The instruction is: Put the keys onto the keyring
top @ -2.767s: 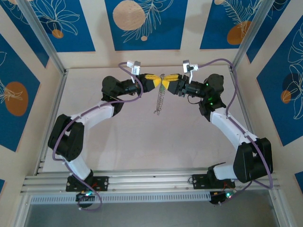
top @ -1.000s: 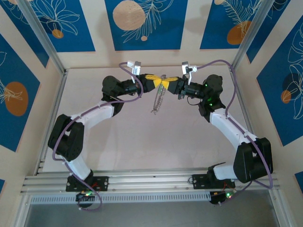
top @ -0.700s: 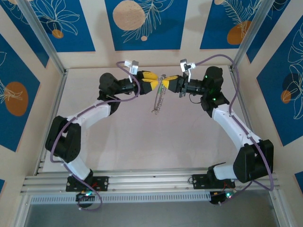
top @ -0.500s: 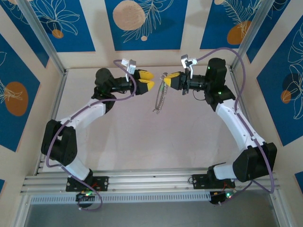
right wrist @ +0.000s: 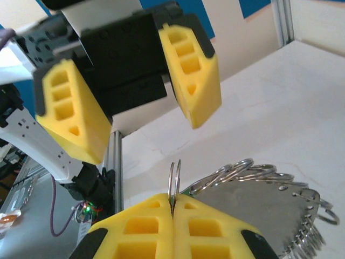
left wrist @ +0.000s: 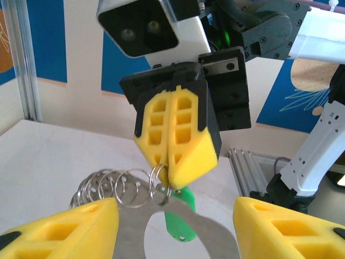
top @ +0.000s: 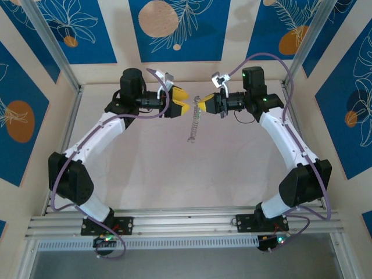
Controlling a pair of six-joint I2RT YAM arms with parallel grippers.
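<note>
The key's green head [left wrist: 181,225] hangs below my right gripper, which is closed on the top ring, so my left gripper should first take over that ring [left wrist: 159,186].
The keyring [top: 194,123] is a flat metal plate with silver rings along its edge, and it hangs above the table from my right gripper [top: 202,105]. That gripper is shut on the keyring's top ring [right wrist: 174,175]. In the left wrist view the right gripper [left wrist: 172,162] pinches that ring [left wrist: 159,186], and the key's green head [left wrist: 180,216] dangles just under the fingertips. The other rings [left wrist: 105,189] trail off to the left. My left gripper [top: 181,99] is open and faces the ring from the left, a short gap away. Its own yellow fingers [left wrist: 59,229] stand wide apart with nothing between them.
The pale table [top: 174,174] lies below both raised grippers. Aluminium posts [top: 52,46] stand at the back corners, before walls with blue panels [top: 174,29]. A metal rail [top: 186,221] runs along the near edge by the arm bases.
My left gripper has opened, let go of the ring and pulled back to the left. The right gripper stays shut on the ring and has shifted slightly. The keyring still hangs from it.
</note>
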